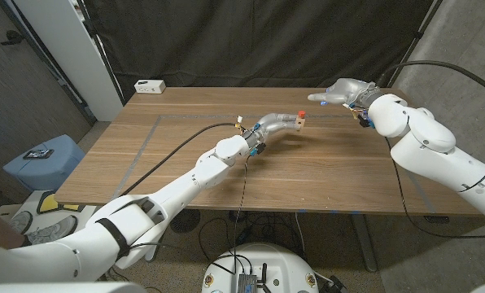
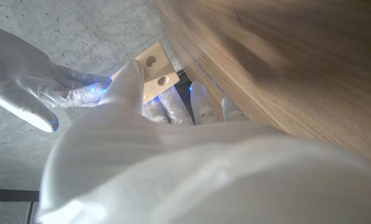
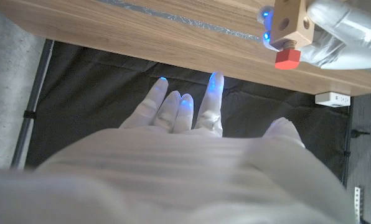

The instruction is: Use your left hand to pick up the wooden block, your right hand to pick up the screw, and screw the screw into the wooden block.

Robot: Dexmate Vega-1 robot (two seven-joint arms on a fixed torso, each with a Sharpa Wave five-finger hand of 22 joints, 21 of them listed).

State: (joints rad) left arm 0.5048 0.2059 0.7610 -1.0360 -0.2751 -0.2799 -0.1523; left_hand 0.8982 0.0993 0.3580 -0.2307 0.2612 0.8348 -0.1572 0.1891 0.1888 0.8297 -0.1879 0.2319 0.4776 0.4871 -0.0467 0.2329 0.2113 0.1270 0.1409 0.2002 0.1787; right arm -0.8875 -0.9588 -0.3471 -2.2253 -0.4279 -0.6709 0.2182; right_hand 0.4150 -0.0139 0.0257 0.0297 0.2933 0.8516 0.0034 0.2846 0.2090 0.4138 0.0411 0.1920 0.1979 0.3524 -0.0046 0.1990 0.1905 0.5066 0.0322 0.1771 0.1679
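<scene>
The screw [image 1: 302, 114] will wind deeper into the wooden block when I push its head around, because thread still shows [image 3: 289, 45] below the red head.
My left hand [image 1: 277, 124] holds the wooden block [image 1: 299, 123] just above the middle of the table's far half. The screw's red head [image 1: 302, 113] sticks out of the block's top. In the left wrist view the pale block [image 2: 154, 71] shows two round holes, with my fingers [image 2: 131, 81] wrapped around it. My right hand [image 1: 345, 90] hovers to the right of the block, apart from it, fingers spread and holding nothing. The right wrist view shows those spread fingers [image 3: 213, 102], the block [image 3: 291, 22] and the red screw [image 3: 287, 58] seated in it.
A white power strip [image 1: 150, 85] lies at the table's [image 1: 324, 179] far left corner. A black cable [image 1: 177, 146] runs across the table along my left arm. A blue stool [image 1: 43, 160] stands on the floor at the left. Black curtain hangs behind.
</scene>
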